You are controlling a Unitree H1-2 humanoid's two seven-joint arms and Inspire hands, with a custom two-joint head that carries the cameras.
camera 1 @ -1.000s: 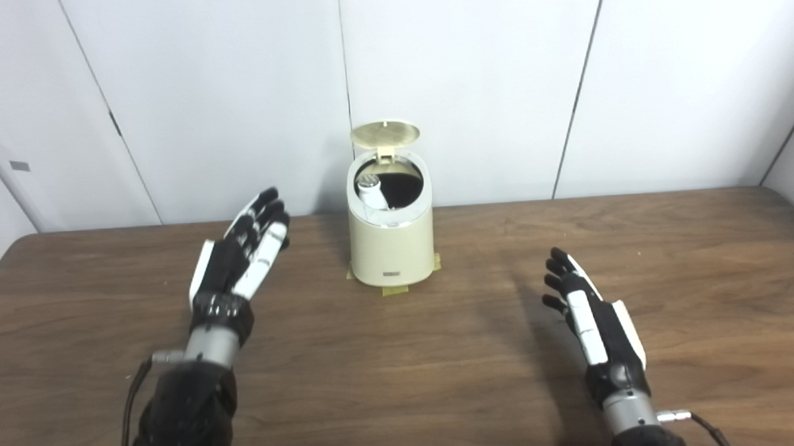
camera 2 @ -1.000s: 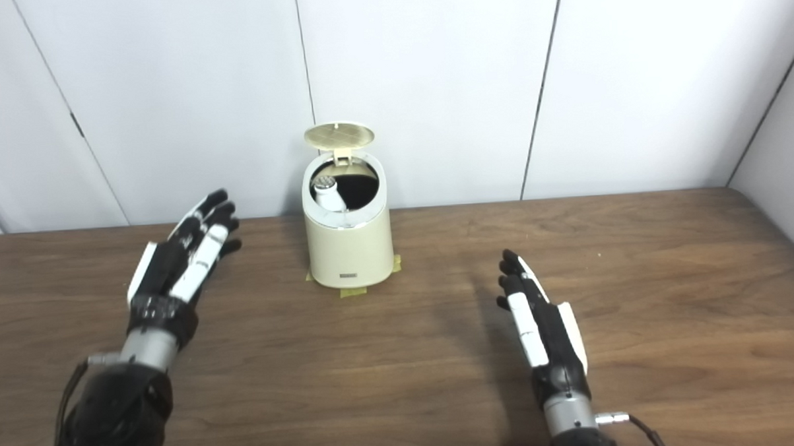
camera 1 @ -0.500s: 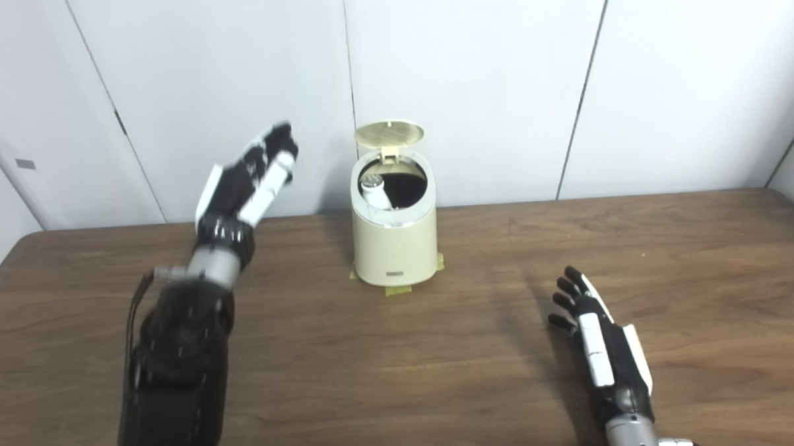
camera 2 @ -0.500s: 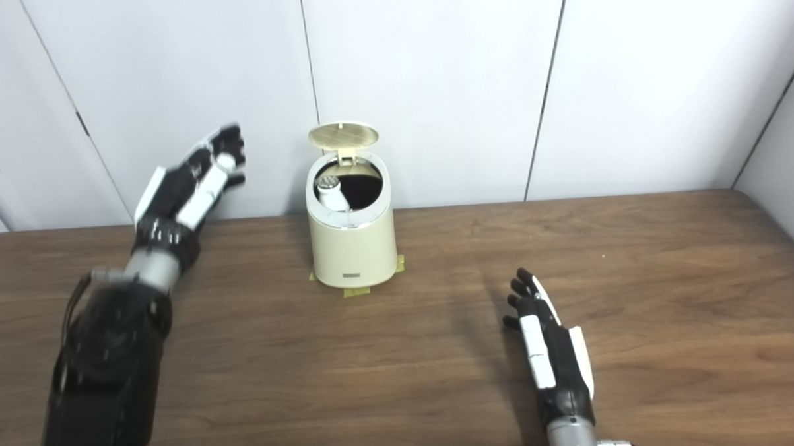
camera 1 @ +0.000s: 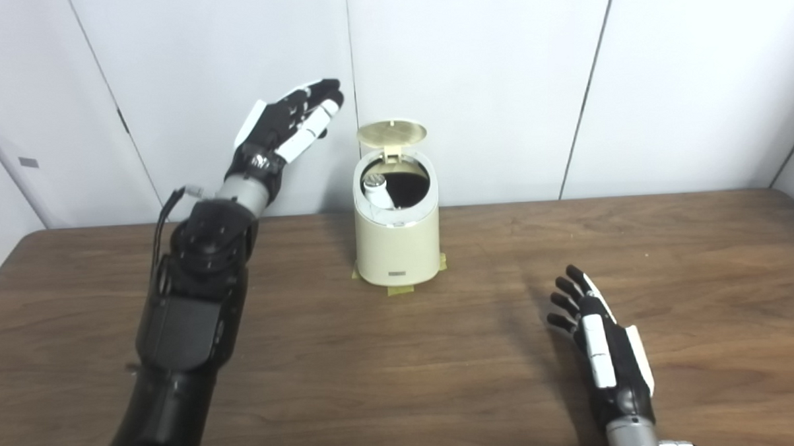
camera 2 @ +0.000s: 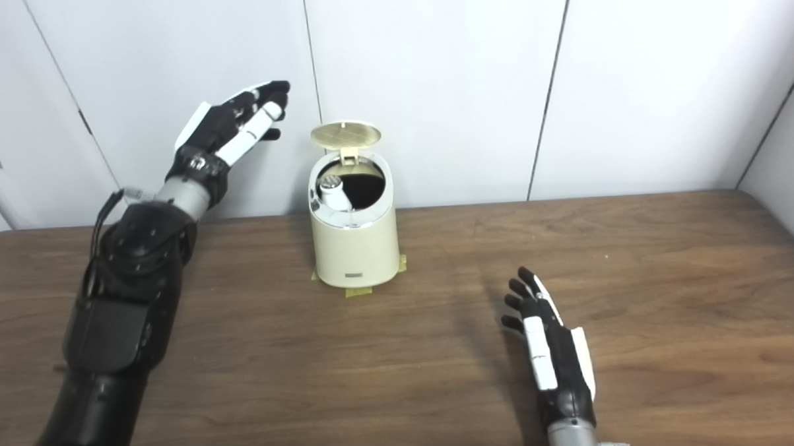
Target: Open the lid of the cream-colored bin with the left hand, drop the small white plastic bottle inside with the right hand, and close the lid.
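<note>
My gripper will make the round lid (camera 1: pixel 392 133) swing down and stay flush when it pushes the lid, because a small hinge (camera 1: pixel 392 154) connects the lid to the bin's back rim.
The cream-colored bin (camera 1: pixel 398 246) stands on tape at the back middle of the table, its round lid (camera 1: pixel 392 132) tipped up and open. Inside, the small white plastic bottle (camera 1: pixel 376 189) leans against the left rim, cap up. My left hand (camera 1: pixel 288 121) is raised high, open, fingers stretched toward the lid, a little to its upper left and apart from it. My right hand (camera 1: pixel 599 341) rests low over the table at the front right, open and holding nothing.
The wooden table (camera 1: pixel 441 353) runs across the whole view, with its back edge against white wall panels (camera 1: pixel 498 81). Yellow tape tabs (camera 1: pixel 399 289) show under the bin's base.
My left arm has swung up from table height and moved right, bringing the open hand close to the raised lid. The right hand has drawn back slightly toward the front edge. The view shifted a little.
</note>
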